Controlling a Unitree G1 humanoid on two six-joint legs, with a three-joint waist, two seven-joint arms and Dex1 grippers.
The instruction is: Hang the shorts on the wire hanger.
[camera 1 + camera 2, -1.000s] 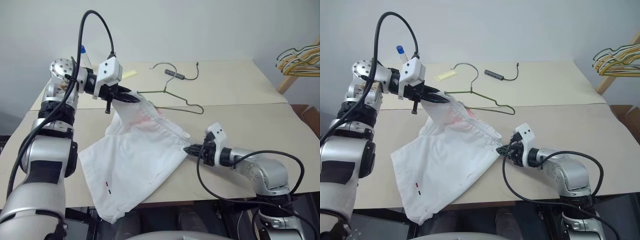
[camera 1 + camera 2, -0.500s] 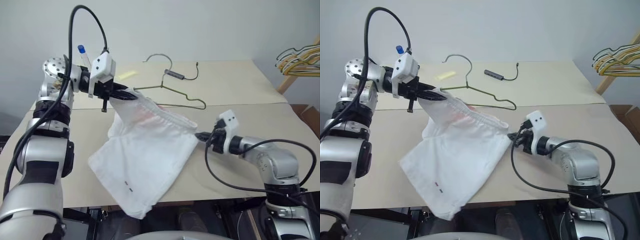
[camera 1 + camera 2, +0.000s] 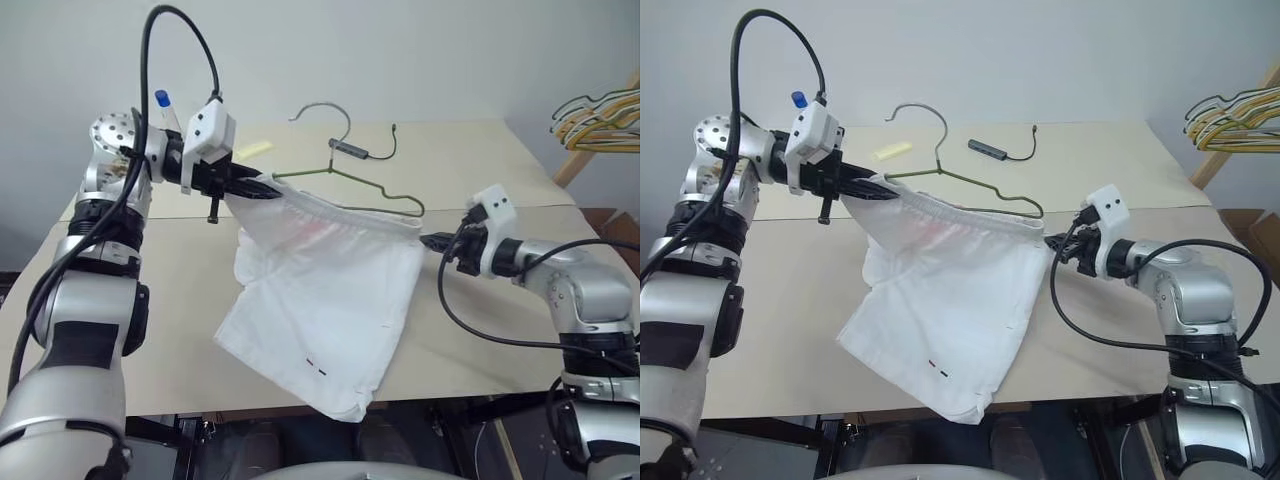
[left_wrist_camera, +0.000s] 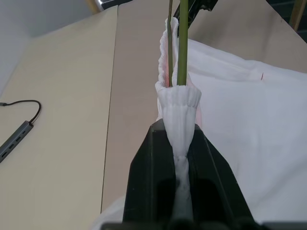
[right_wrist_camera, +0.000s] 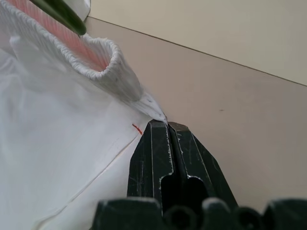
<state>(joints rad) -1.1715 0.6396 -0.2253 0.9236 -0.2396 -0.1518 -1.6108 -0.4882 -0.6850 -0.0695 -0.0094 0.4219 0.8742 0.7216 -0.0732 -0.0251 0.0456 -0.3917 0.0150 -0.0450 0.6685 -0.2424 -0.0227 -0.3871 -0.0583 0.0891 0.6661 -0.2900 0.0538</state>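
Observation:
Just a sliver of the shorts' side (image 5: 157, 113) is in my right gripper, so it should open, take the waistband's corner (image 5: 118, 67) deep in its fingers, then carry the shorts.
The white shorts (image 3: 330, 290) hang by their waistband, stretched taut between my two grippers, legs drooping to the table's front edge. My left gripper (image 3: 265, 187) is shut on one end of the waistband (image 4: 178, 103). The thin olive wire hanger (image 3: 372, 187) has one end inside that fold, its wires (image 4: 183, 43) rising out of it, and its hook (image 3: 325, 108) points up behind. My right gripper (image 3: 428, 240) is shut on the other waistband corner (image 5: 144, 98). A small red-and-black mark (image 3: 315, 366) sits near the lower hem.
Behind the hanger on the beige table (image 3: 480, 160) lies a grey cable with a bar plug (image 3: 352, 150), with a yellow slip (image 3: 256, 148) to its left. A blue-capped bottle (image 3: 163, 101) stands behind my left arm. Bunched yellow and orange hangers (image 3: 600, 115) hang at far right.
My right gripper has risen and swung out to the right with the waistband corner, pulling the waistband straight. The shorts have lifted off the table and hang. The left gripper has stayed put.

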